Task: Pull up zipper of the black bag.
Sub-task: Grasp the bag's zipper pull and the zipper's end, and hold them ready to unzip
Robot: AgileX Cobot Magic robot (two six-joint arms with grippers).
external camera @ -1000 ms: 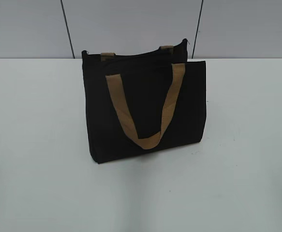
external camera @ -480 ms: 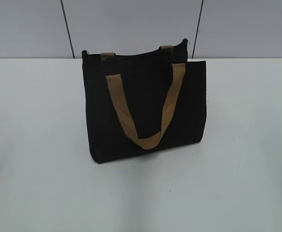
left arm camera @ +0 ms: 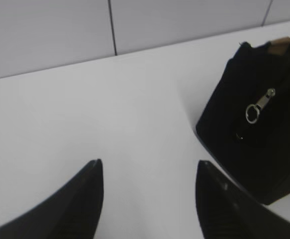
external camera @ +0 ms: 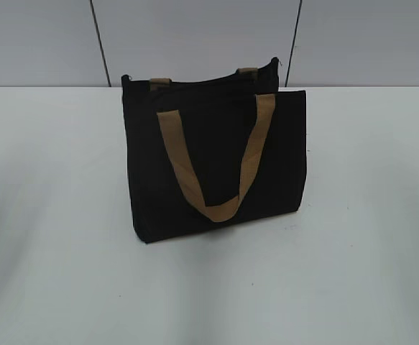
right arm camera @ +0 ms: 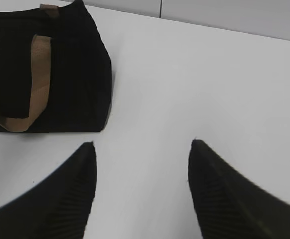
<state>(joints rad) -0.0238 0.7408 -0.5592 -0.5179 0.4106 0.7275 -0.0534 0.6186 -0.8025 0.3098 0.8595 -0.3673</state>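
The zipper's metal pull (left arm camera: 262, 103) is hanging down at the bag's end, so next my left gripper grabs the zipper's end (left arm camera: 240, 136) below the pull and lifts it before zipping.
The black bag (external camera: 216, 162) stands upright on the white table (external camera: 367, 215), with a tan strap (external camera: 216, 165) hanging down its front. Its zipper runs along the top edge (external camera: 202, 80). The silvery metal pull (left arm camera: 258, 107) shows in the left wrist view, hanging on the bag's end face (left arm camera: 264, 149). My left gripper (left arm camera: 148, 162) is open and empty over bare table, left of the bag. My right gripper (right arm camera: 142, 143) is open and empty, right of the bag (right arm camera: 60, 74). Neither gripper shows in the exterior view.
A grey panelled wall (external camera: 195, 36) with dark vertical seams stands behind the table's far edge. White table surface lies on both sides of the bag and in front of it.
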